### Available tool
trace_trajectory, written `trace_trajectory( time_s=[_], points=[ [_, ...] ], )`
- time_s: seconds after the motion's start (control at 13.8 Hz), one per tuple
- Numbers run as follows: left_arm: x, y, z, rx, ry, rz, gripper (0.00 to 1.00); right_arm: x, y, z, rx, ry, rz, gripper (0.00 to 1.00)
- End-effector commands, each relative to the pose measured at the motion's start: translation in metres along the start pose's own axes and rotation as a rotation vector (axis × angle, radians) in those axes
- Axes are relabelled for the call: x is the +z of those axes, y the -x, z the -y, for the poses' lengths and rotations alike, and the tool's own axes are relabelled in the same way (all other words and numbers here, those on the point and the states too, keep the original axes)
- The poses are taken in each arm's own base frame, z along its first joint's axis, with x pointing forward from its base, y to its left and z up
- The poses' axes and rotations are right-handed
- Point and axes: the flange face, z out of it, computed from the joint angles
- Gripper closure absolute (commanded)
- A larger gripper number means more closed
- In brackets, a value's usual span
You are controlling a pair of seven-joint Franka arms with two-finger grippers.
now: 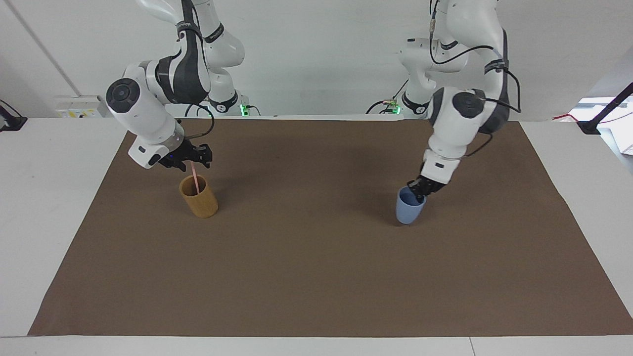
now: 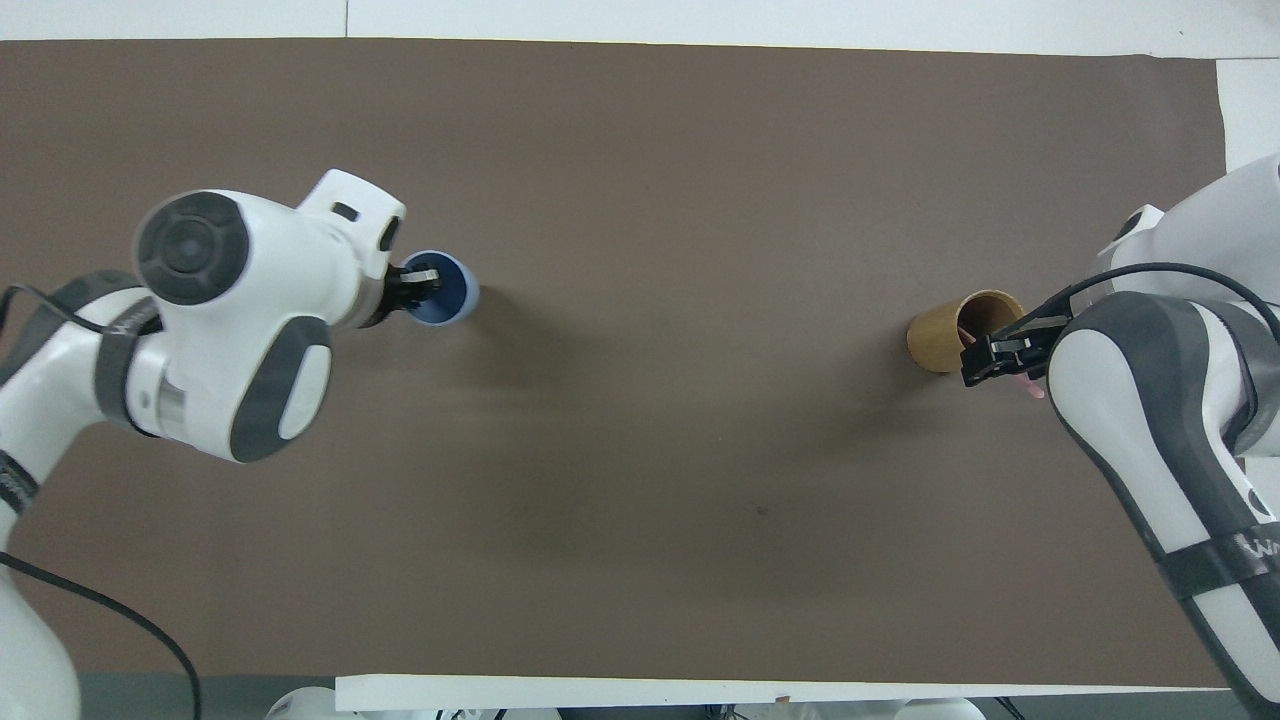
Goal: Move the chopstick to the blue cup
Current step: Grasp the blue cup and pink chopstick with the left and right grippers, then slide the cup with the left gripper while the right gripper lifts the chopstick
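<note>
The blue cup (image 2: 457,300) is tilted far from the chopstick, so my left gripper should set the cup upright nearer the mat's middle (image 2: 552,348) before my right gripper brings the chopstick.
The pale pink chopstick (image 1: 196,182) stands leaning in the tan holder (image 1: 199,198) toward the right arm's end of the mat. My right gripper (image 1: 194,162) is at the stick's upper part, just above the holder, and hides its top. In the overhead view this gripper (image 2: 995,358) covers most of the stick beside the holder (image 2: 945,335). My left gripper (image 1: 418,190) is shut on the rim of the blue cup (image 1: 408,209), which tilts slightly. I cannot tell whether the cup touches the mat. The cup (image 2: 450,298) and left gripper (image 2: 418,284) also show in the overhead view.
A brown mat (image 1: 316,277) covers the white table (image 1: 44,198). The arms' bases stand at the robots' edge of the table.
</note>
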Motion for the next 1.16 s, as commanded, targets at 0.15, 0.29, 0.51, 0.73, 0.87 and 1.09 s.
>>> trace_trajectory(
  time_s=[0.15,0.29,0.51,0.73,0.87,1.09],
  points=[
    [0.018,0.064,-0.059,-0.005,-0.034,0.047,0.99,0.002,0.009,-0.005,-0.032,0.032,0.022,0.75],
    [0.028,0.062,-0.057,-0.011,-0.048,0.059,0.37,0.000,0.008,-0.006,-0.040,0.053,0.024,1.00],
    [0.019,0.060,-0.057,-0.023,-0.060,0.067,0.00,-0.007,0.007,-0.007,-0.042,0.059,0.034,1.00],
    [-0.061,0.022,-0.040,-0.081,-0.090,0.084,0.00,-0.054,0.001,-0.006,-0.041,0.063,0.090,1.00],
    [-0.115,-0.017,0.004,-0.168,-0.126,0.103,0.00,-0.110,0.005,0.000,-0.045,0.065,0.105,1.00],
    [-0.184,-0.064,0.117,-0.137,-0.091,0.069,0.00,-0.187,0.029,0.034,-0.083,0.043,0.076,1.00]
  ],
)
